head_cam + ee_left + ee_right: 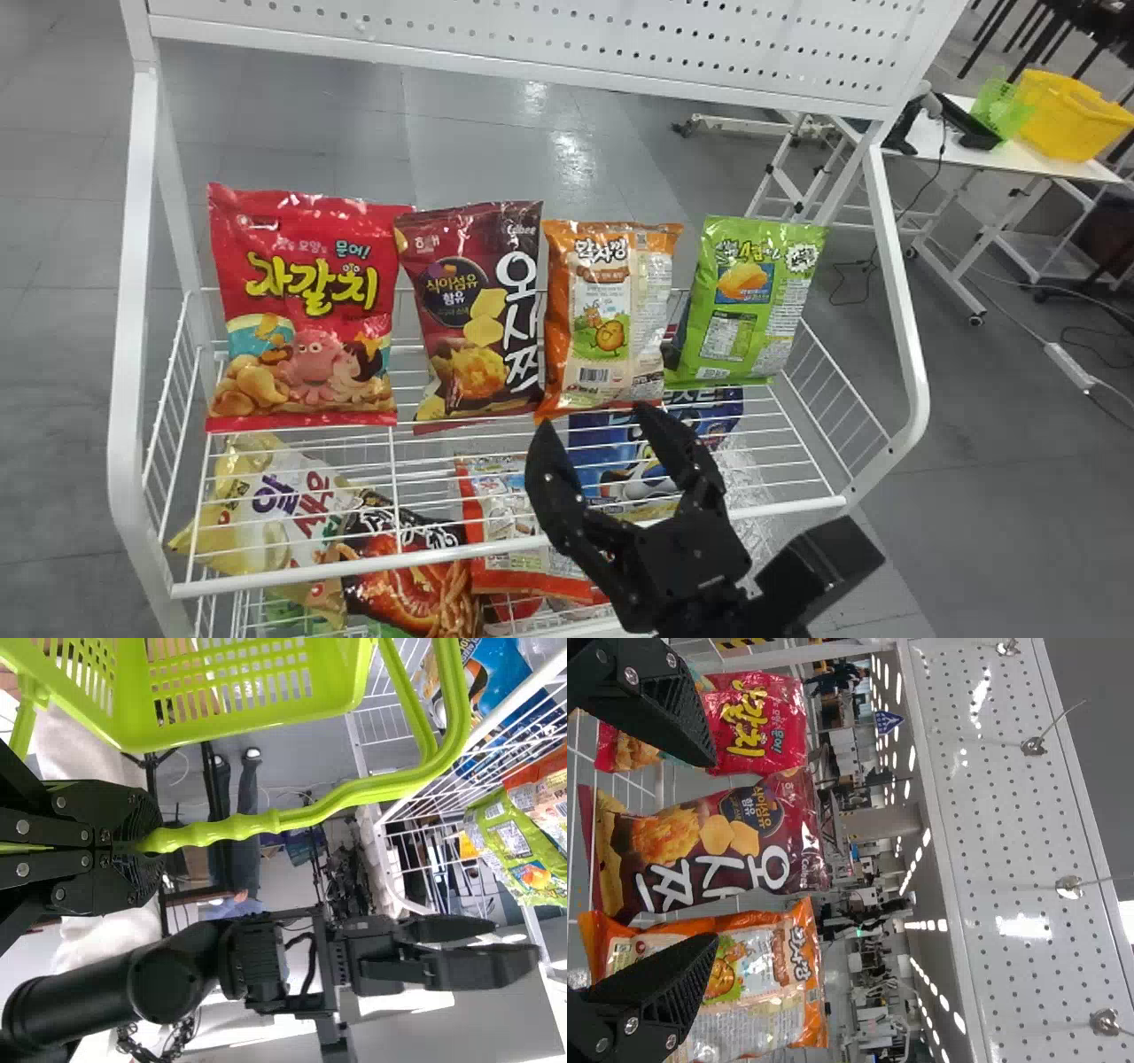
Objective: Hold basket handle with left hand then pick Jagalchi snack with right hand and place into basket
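Observation:
I expect the maroon bag to stay standing when I lift the Jagalchi snack (306,308), since only their top corners come close, with a gap widening (411,356) below.
The red Jagalchi snack (306,310) stands at the left end of the upper wire shelf; in the right wrist view the Jagalchi snack (757,722) is partly behind one finger. My right gripper (589,425) is open, low in front of the orange bag and well right of the Jagalchi snack. In the right wrist view my right gripper (709,850) has its fingers apart with nothing between them. The left wrist view has my left gripper (146,842) shut on the handle (257,822) of the green basket (230,691).
Right of the Jagalchi snack stand a maroon bag (478,319), an orange bag (611,319) and a green bag (753,301). More snacks lie on the lower shelf. The shelf's white front rail (514,548) and a perforated panel (567,44) bound the rack.

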